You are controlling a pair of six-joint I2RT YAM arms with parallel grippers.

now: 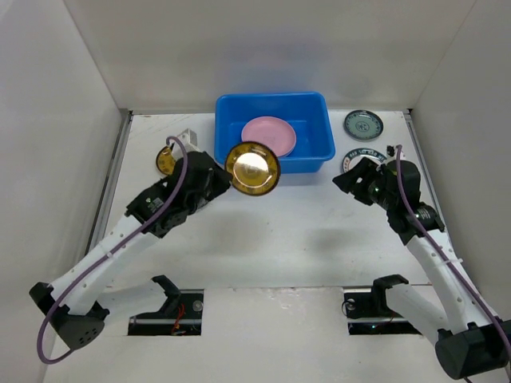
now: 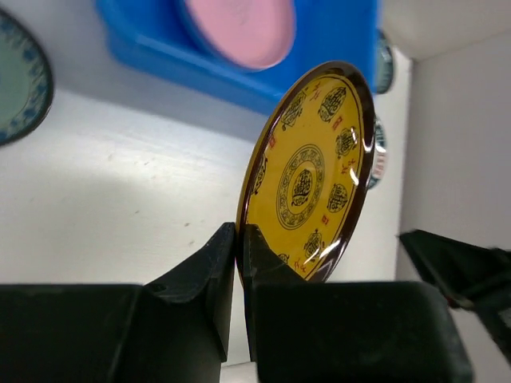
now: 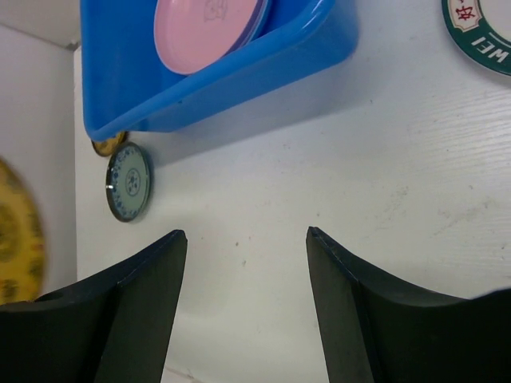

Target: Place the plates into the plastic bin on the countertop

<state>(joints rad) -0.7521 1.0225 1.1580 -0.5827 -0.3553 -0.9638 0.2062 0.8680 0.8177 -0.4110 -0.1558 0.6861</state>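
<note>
I can see the yellow plate face up (image 1: 252, 168) and the pink plate clear in the bin, so my left gripper should move next until it is over the pink plate (image 1: 270, 134) and let go there.
The blue plastic bin (image 1: 227, 120) stands at the back middle of the white countertop (image 1: 287, 231) with a pink plate (image 1: 269, 136) inside. My left gripper (image 1: 219, 177) is shut on the rim of a yellow plate (image 1: 252, 168) with a dark patterned rim and holds it on edge in the air, just in front of the bin's near left wall. In the left wrist view the fingers (image 2: 239, 231) pinch the yellow plate (image 2: 311, 171) at its lower edge. My right gripper (image 1: 351, 177) is open and empty above bare countertop, with its jaws wide apart in the right wrist view (image 3: 246, 235).
A second yellow plate (image 1: 165, 160) lies left of the bin. A grey-green patterned plate (image 1: 363, 124) lies right of the bin, and another plate (image 1: 357, 155) is partly hidden behind my right gripper. A green-blue plate (image 2: 20, 80) lies by the left arm. White walls close in three sides.
</note>
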